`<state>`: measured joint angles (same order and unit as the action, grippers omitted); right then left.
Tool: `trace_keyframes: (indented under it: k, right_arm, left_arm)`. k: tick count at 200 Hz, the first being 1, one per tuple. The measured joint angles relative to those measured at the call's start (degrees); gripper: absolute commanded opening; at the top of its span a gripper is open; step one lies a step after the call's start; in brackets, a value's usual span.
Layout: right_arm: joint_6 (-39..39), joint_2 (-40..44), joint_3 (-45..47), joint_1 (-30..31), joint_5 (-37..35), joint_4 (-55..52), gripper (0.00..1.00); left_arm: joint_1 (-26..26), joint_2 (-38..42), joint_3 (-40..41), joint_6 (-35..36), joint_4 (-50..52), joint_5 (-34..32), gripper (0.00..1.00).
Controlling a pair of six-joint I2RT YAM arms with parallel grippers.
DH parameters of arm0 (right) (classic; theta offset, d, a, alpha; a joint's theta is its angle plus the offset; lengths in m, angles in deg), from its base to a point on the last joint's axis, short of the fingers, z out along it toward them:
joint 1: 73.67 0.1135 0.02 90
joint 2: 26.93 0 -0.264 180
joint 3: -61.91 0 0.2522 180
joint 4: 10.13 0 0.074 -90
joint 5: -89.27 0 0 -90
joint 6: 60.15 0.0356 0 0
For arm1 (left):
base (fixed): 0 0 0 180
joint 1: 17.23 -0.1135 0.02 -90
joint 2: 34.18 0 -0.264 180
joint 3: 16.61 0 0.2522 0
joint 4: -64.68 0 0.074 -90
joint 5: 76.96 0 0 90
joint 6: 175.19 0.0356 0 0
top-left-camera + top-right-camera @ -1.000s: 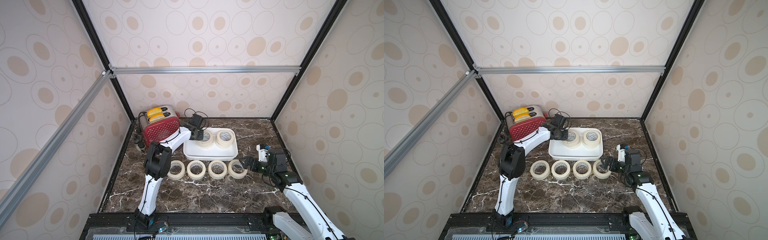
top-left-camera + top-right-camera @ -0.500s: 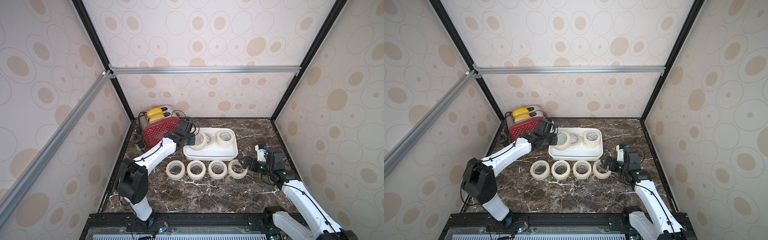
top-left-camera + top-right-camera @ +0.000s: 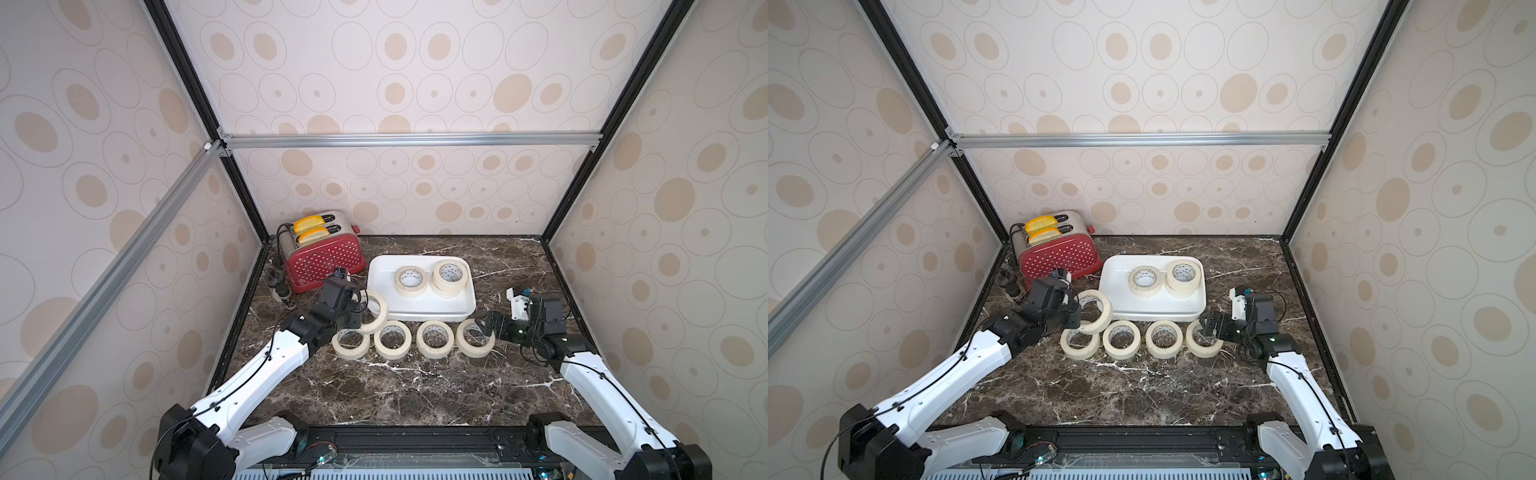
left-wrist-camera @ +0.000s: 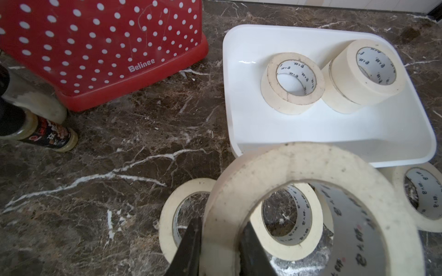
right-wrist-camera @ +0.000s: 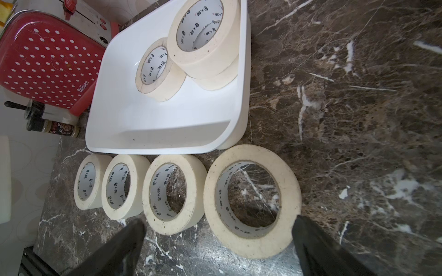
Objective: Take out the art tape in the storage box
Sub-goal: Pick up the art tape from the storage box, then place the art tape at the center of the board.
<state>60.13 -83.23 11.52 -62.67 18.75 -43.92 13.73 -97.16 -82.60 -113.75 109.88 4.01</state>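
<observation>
The marble [image 3: 346, 379] in front of the row is open for the held roll [image 3: 383, 313], so the robot's left gripper should keep moving the roll there until it lies flat.
The storage box [image 3: 419, 309] is a shallow white tray on the marble. One art tape roll [image 3: 410, 281] lies flat in it beside a stack of two [image 3: 449, 278]. A row of several rolls [image 3: 392, 339] lies on the table along the tray's front. My left gripper [image 3: 359, 309] [image 4: 221, 248] is shut on the wall of another roll [image 3: 377, 311] [image 4: 299, 167]. That roll hangs tilted outside the tray's front left corner, over the row's left end. My right gripper [image 3: 486, 326] [image 5: 217, 227] stands open, its fingers straddling the near rim of the rightmost roll [image 5: 252, 198].
A red white-dotted toaster [image 3: 324, 259] with yellow slices stands at the back left, next to the tray. Small bottles [image 3: 280, 291] stand beside it against the left wall. Enclosure walls close in the sides and back.
My left gripper has carried its roll out of the tray, forward and to the left, to above the row's left end. The right gripper has barely moved.
</observation>
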Motion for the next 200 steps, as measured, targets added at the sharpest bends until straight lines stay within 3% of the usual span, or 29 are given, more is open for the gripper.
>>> trace_keyframes:
  k: [52,105,142,163,200]
  right_arm:
    - [-0.92,0.57,0.00,-0.04,-1.16,0.00,1.00]
    - [-1.20,1.33,0.00,-0.04,-2.67,0.00,1.00]
    - [-1.20,1.44,0.00,-0.04,-3.19,-0.04,1.00]
    - [-1.29,1.84,0.00,-0.04,-3.58,-0.13,1.00]
    - [-1.73,2.62,0.00,-0.04,-4.28,-0.13,1.00]
  left_arm:
    - [5.73,7.63,4.81,-4.15,10.19,-0.26,0.14]
    - [8.17,15.21,9.49,-8.22,20.26,-0.94,0.12]
    - [10.36,12.46,9.49,-10.91,22.88,-2.47,0.08]
    - [10.36,11.04,10.45,-13.00,23.12,-2.91,0.12]
    - [10.43,11.65,14.08,-15.76,22.99,-4.20,0.11]
